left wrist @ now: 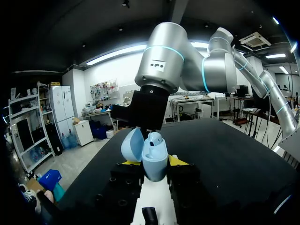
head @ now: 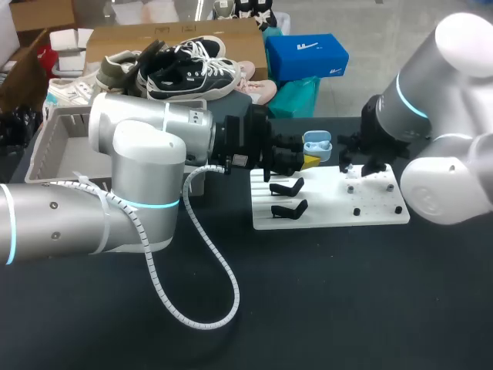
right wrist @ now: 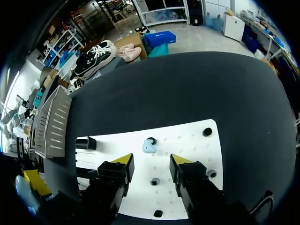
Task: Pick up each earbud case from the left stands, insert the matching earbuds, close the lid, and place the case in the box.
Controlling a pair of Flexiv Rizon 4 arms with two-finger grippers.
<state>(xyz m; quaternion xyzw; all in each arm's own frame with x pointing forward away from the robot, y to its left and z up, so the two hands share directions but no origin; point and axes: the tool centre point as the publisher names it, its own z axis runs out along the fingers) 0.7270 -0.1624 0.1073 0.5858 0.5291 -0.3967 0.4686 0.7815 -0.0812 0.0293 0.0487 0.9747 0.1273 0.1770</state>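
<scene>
I expect the light blue earbud to come loose and the peg to stay standing when I lift, because the black peg's end sticks out next to the earbud.
My left gripper is shut on a light blue earbud case, held upright with its lid swung open. One light blue earbud sits in the case's top. In the head view the case hangs near the middle of the white board's far edge. My right gripper stands open just above the board, with nothing between its fingers. A second light blue earbud rests on a peg just ahead of its yellow tips. In the head view my right gripper is over the board's far side, right of the case.
Two empty black stands occupy the board's left part, and several black pegs dot its right part. A grey box sits at the table's far left, behind my left arm. My left arm's cable loops over the near tabletop.
</scene>
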